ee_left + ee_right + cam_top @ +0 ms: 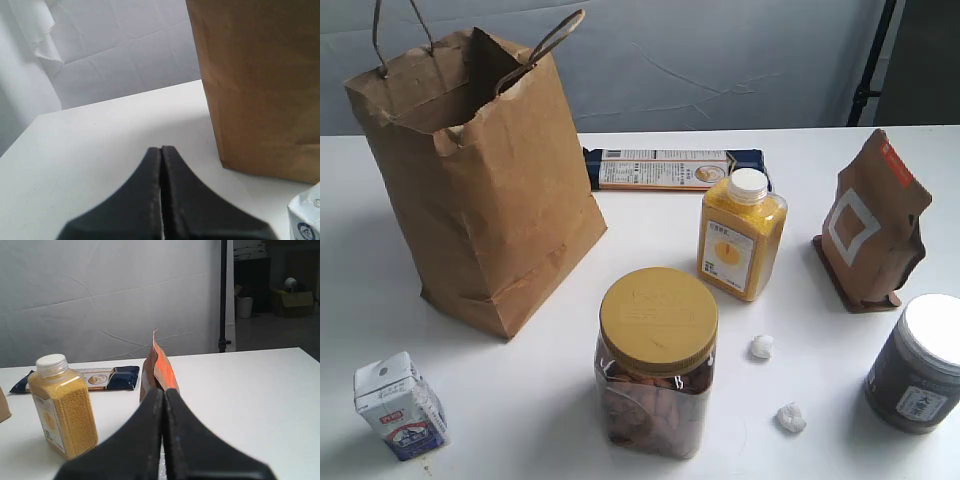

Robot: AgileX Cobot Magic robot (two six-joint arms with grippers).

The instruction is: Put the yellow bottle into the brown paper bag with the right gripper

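My gripper will carry the yellow bottle into the bag [495, 205], and the bag will stay standing open as it does, because the brown paper bag's opening [460, 85] is wide open above upright sides.
The yellow bottle [741, 236] stands upright near the table's middle, white cap on top; the right wrist view also shows this bottle [62, 407], off to one side of my right gripper [163, 390]. That gripper is shut with nothing in it, and the brown pouch rises just beyond its tips. The brown paper bag [480, 190] stands open at the back left, handles up. In the left wrist view the bag's wall [260, 90] is close beside my left gripper [161, 149], which is shut and empty. Neither arm shows in the exterior view.
A jar with a mustard lid [656, 362] stands at the front centre. A brown stand-up pouch [873, 222] and a dark canister [918, 362] are on the right. A milk carton [400, 406] sits front left, a flat dark packet [675, 168] at the back, two paper wads [761, 347] nearby.
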